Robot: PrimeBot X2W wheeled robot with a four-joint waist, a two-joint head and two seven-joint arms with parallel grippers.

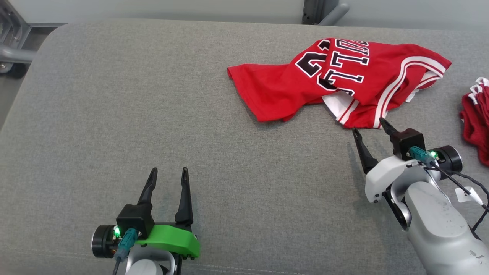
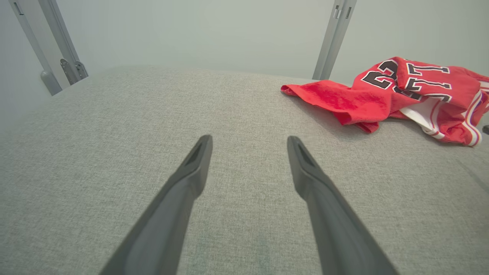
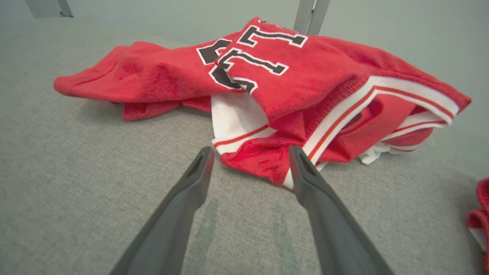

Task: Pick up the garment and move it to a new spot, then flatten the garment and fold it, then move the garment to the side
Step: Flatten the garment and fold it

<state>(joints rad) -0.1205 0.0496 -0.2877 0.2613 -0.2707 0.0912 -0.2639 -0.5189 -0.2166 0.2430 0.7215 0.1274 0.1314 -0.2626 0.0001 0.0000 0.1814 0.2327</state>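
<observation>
A fold of the red jersey hides part of its lettering, so I expect more of the red front to spread out when I pull the striped trim (image 1: 349,111).
The garment (image 1: 336,82) is a red jersey with black-and-white lettering and white trim, lying crumpled on the grey cushion at the upper right. It also appears in the left wrist view, garment (image 2: 401,93), and close up in the right wrist view, garment (image 3: 290,88). My right gripper (image 1: 368,128) is open just below the garment's near hem, its fingertips (image 3: 296,152) reaching the hem's edge with nothing clamped between them. My left gripper (image 1: 169,173) rests open at the lower left, far from the garment, with bare cushion between its fingers (image 2: 198,152).
A second red-and-white cloth (image 1: 475,118) lies at the right edge. The grey cushion (image 1: 153,114) spreads wide to the left and centre. Metal frame parts (image 1: 11,46) stand past its far-left corner, and a post (image 1: 324,11) behind its back edge.
</observation>
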